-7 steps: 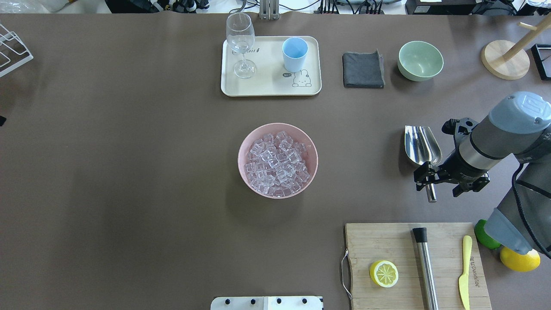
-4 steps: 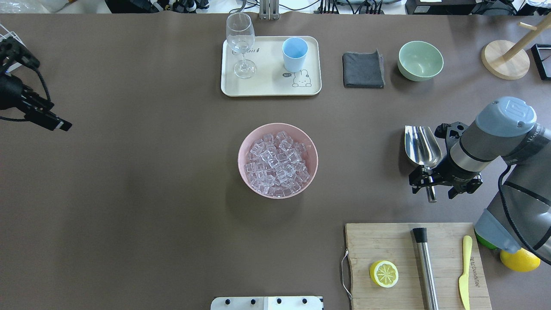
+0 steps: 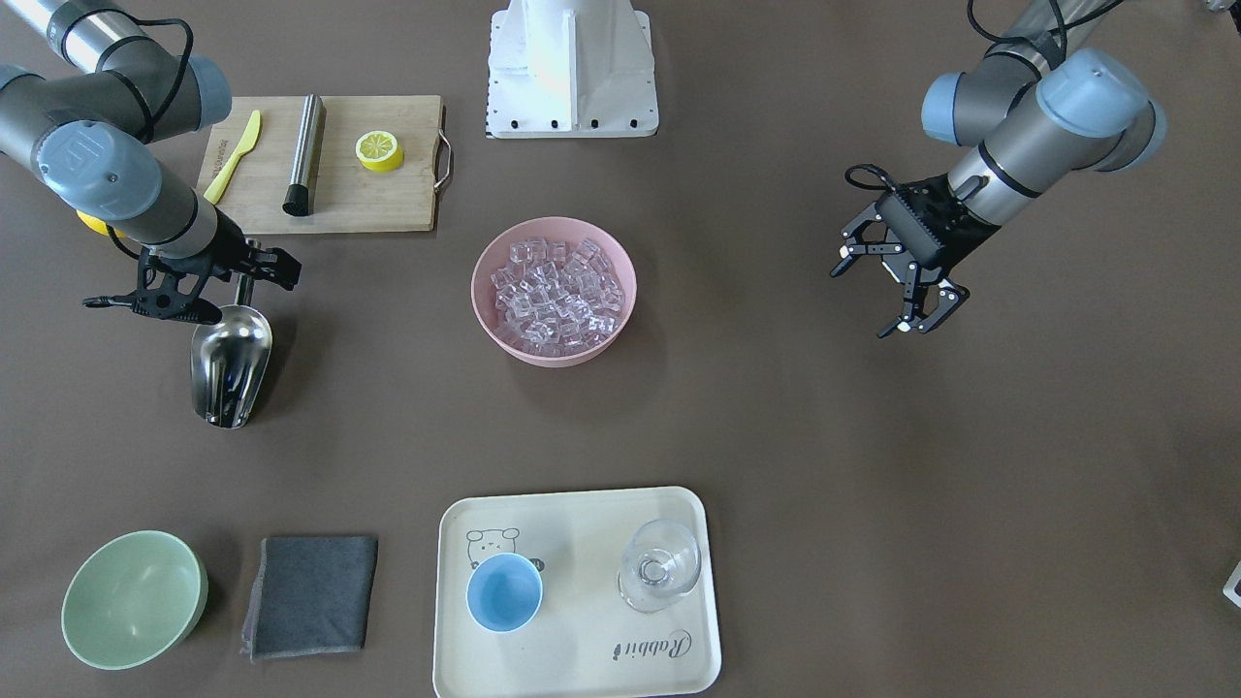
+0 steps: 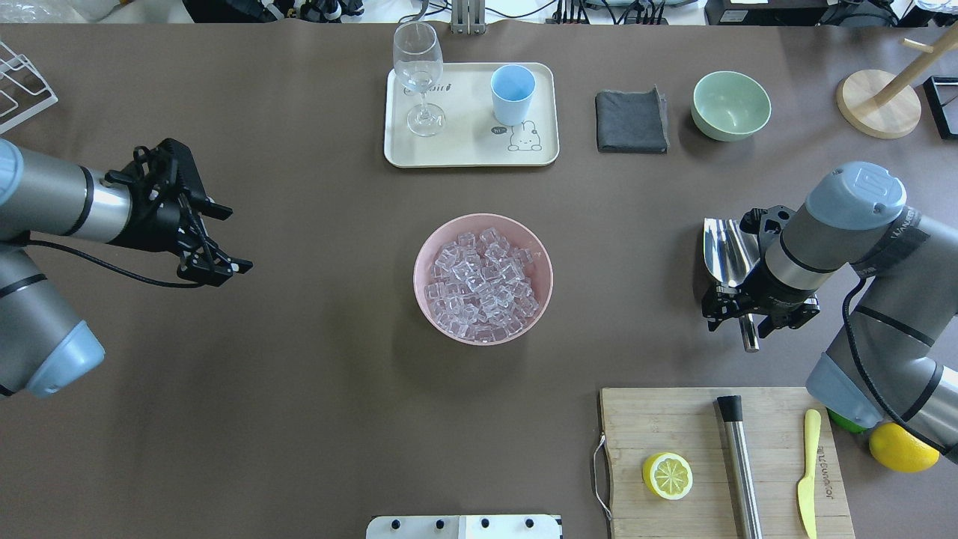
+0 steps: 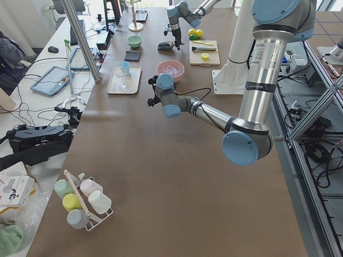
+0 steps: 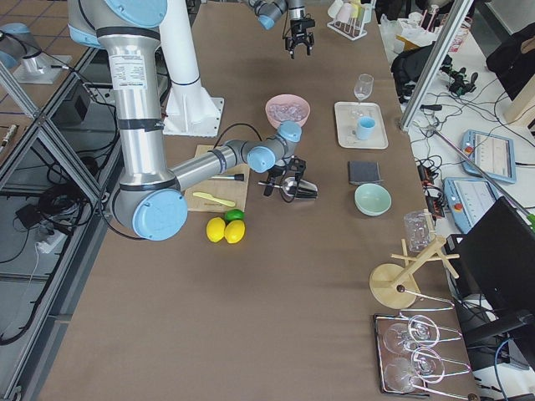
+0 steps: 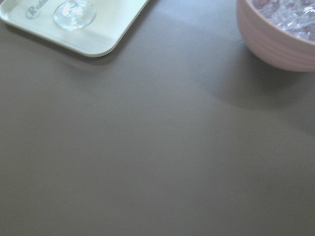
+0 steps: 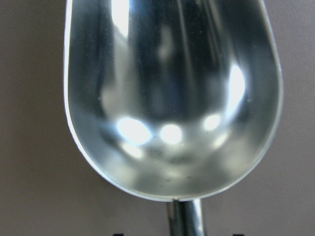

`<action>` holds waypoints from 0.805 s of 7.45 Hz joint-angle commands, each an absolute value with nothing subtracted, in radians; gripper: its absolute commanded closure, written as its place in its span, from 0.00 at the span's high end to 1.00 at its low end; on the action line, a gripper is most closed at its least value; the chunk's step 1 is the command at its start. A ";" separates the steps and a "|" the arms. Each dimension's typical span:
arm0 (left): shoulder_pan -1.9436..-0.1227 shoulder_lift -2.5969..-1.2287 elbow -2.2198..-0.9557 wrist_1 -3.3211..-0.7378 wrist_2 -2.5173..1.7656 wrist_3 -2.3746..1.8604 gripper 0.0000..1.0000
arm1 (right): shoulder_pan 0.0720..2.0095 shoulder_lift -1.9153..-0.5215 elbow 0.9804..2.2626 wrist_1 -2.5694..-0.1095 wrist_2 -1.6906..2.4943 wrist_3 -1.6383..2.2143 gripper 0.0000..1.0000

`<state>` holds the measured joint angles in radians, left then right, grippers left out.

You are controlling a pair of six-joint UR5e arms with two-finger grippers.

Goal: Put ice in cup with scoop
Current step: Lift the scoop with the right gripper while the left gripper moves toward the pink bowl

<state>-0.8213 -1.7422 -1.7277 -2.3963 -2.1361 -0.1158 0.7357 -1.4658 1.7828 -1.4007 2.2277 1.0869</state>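
I expect some ice to slide loose into the scoop when I push the scoop through the pink bowl, because the ice [image 3: 556,298] is lying there as jumbled, separate cubes [image 3: 572,308].
The steel scoop [image 4: 724,253] lies on the table at the right, trough away from the robot, and fills the right wrist view [image 8: 172,98]. My right gripper [image 4: 754,318] is open and low over the scoop's handle, with a finger on each side of it and well apart from it; it also shows in the front view [image 3: 199,289]. My left gripper [image 4: 233,241] is open and empty above bare table at the left. The ice [image 4: 483,281] fills a pink bowl [image 4: 419,278] at the centre. The light-blue cup [image 4: 513,93] stands on a cream tray [image 4: 464,153] at the back.
A wine glass [image 4: 418,75] stands on the tray beside the cup. A grey cloth [image 4: 631,121] and a pale-green bowl [image 4: 730,105] lie right of the tray. A cutting board [image 4: 696,419] with a lemon half [image 4: 667,475], steel rod [image 4: 739,464] and yellow knife [image 4: 807,471] is at the front right.
My left arm has come in from the left edge and moved toward the table's middle, gripper open. My right gripper has shifted slightly left over the scoop handle.
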 commanded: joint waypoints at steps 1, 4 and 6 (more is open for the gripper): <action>-0.662 -1.744 -1.712 -2.645 -1.979 -0.189 0.97 | 0.762 -1.474 1.789 -1.404 2.243 1.085 0.42; -0.595 -1.816 -1.561 -2.869 -1.942 -0.184 0.97 | 0.782 -1.483 1.822 -1.407 2.249 1.083 0.00; -0.595 -1.848 -1.509 -2.902 -1.947 -0.181 0.97 | 0.802 -1.474 1.886 -1.462 2.269 1.080 0.00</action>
